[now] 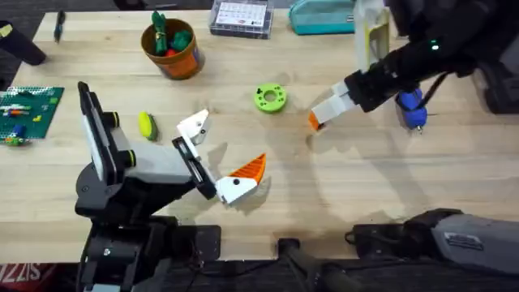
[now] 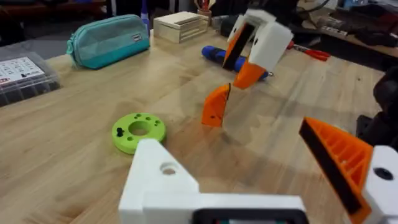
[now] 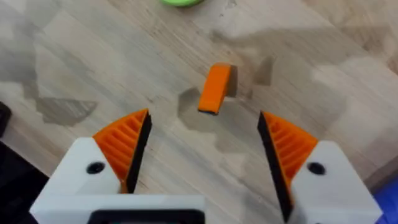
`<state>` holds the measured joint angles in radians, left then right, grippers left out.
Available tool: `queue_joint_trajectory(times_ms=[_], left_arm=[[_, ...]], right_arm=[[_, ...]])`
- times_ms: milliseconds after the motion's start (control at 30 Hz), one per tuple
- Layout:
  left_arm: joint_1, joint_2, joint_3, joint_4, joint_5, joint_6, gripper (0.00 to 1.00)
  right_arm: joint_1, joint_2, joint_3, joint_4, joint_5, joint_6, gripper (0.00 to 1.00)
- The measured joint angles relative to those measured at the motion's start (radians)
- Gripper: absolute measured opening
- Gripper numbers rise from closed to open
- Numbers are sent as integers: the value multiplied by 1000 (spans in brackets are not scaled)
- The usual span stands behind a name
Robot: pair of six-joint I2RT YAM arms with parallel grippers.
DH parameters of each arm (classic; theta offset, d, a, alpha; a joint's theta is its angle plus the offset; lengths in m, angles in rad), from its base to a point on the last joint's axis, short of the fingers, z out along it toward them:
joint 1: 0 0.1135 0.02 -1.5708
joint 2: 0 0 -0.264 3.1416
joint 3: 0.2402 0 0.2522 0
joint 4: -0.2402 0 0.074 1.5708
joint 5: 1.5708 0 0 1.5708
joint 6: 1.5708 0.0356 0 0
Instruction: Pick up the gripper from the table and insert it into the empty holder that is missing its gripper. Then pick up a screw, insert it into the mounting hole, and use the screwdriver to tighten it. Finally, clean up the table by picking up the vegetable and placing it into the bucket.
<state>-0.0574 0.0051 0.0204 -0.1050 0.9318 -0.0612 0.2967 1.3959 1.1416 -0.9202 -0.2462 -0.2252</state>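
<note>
I expect the orange gripper to slide in and stay seated when I push it, because the empty white holder matches the one holding the orange wedge.
The small orange gripper lies on the wood near the table's middle, also seen from the left wrist. My right gripper hangs open just above it, one ribbed orange pad on each side, not touching. My left gripper is open at the front left. One of its jaws is the bare white holder; the other carries an orange wedge. The blue screwdriver lies beside the right arm. The yellow-green vegetable rests left of the holder. The orange bucket stands at the back left.
A round green disc with holes sits behind the loose piece. A teal pouch and a clear parts box line the far edge. A green brick plate lies at the left edge.
</note>
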Motion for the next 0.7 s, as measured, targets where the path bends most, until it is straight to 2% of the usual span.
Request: queue_joint_trajectory(times_ms=[333,700], left_arm=[[0,0,0,0,0,0,985],[0,0,0,0,0,0,985]], right_arm=[[16,130,0,23,17,-11,993],[141,220,0,62,131,16,994]])
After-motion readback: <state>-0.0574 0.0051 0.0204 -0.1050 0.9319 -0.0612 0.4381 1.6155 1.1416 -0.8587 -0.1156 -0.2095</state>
